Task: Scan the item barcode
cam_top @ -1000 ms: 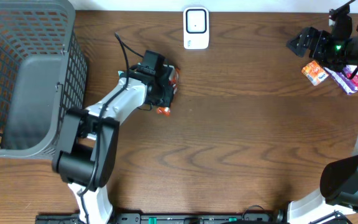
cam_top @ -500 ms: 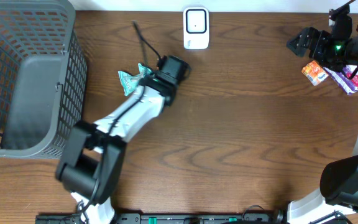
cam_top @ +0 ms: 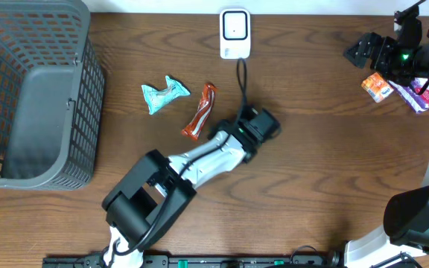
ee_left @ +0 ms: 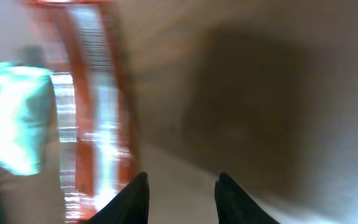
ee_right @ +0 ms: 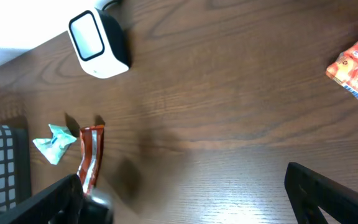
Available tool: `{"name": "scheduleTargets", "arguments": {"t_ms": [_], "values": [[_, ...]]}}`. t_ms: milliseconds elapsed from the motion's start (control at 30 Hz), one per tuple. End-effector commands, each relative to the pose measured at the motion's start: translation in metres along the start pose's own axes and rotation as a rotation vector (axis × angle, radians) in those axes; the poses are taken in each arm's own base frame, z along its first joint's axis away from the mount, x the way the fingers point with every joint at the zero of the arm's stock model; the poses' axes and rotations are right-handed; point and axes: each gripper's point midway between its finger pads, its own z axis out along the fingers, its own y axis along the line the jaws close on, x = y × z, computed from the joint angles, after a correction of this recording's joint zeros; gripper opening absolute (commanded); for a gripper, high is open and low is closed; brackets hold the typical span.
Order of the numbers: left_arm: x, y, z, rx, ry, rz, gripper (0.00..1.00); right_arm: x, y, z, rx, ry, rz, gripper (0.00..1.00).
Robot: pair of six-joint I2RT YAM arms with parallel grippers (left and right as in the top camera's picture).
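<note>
Next, my left gripper opens its fingers, moves across and pinches the red packet's long sides, because its fingers are over empty wood beside the red packet.
A red snack packet lies flat on the wooden table beside a teal packet; both show blurred in the left wrist view, the red packet and the teal packet. The white barcode scanner stands at the back edge. My left gripper hovers right of the red packet, its jaws apart with nothing between them. My right gripper is wide open at the far right, high above the table, beside an orange packet.
A grey mesh basket fills the left side. A purple packet lies by the orange one at the right edge. The left arm's cable loops up toward the scanner.
My left arm has swung right, off the red packet, and its jaws have parted. The red and teal packets now lie uncovered on the table. The right arm has not moved.
</note>
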Motion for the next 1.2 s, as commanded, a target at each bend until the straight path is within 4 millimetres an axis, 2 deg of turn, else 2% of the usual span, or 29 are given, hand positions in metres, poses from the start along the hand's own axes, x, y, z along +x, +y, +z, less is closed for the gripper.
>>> {"name": "scheduleTargets", "arguments": {"t_ms": [0,100,167,233,333,400,533,667,933,1100,1167], "values": [[0.006,-0.041,-0.018,0.206,0.02,0.013,0.36,0.002,0.002,0.003,-0.016,0.012,0.007,0.99],[-0.009,-0.026,-0.039,0.206,-0.026,-0.021,0.37,0.002,0.002,0.004,-0.016,0.013,0.007,0.99],[-0.022,-0.005,-0.054,0.197,-0.078,-0.072,0.43,0.002,0.002,0.004,-0.016,0.013,0.006,0.99],[-0.034,0.026,-0.066,0.187,-0.13,-0.146,0.5,0.002,0.002,0.004,-0.016,0.013,0.006,0.99],[-0.035,0.079,-0.067,0.155,-0.145,-0.28,0.64,0.002,0.002,0.004,-0.016,0.013,0.006,0.99],[-0.03,0.099,-0.059,0.22,-0.119,-0.368,0.66,0.002,0.002,0.004,-0.016,0.013,0.006,0.99],[-0.017,0.106,-0.041,0.472,-0.051,-0.488,0.67,0.002,0.002,0.004,-0.017,0.013,0.006,0.99],[0.002,0.12,-0.013,0.512,0.018,-0.564,0.72,0.002,0.002,0.004,-0.016,0.013,0.006,0.99],[0.002,0.087,0.004,0.717,0.055,-0.542,0.91,0.002,0.002,0.004,-0.017,0.013,0.006,0.99],[0.018,0.072,0.024,0.728,0.131,-0.535,0.92,0.002,0.002,0.004,-0.017,0.013,0.006,0.99],[0.023,0.068,0.03,0.731,0.156,-0.535,0.89,0.002,0.002,0.004,-0.017,0.013,0.006,0.99]]}}
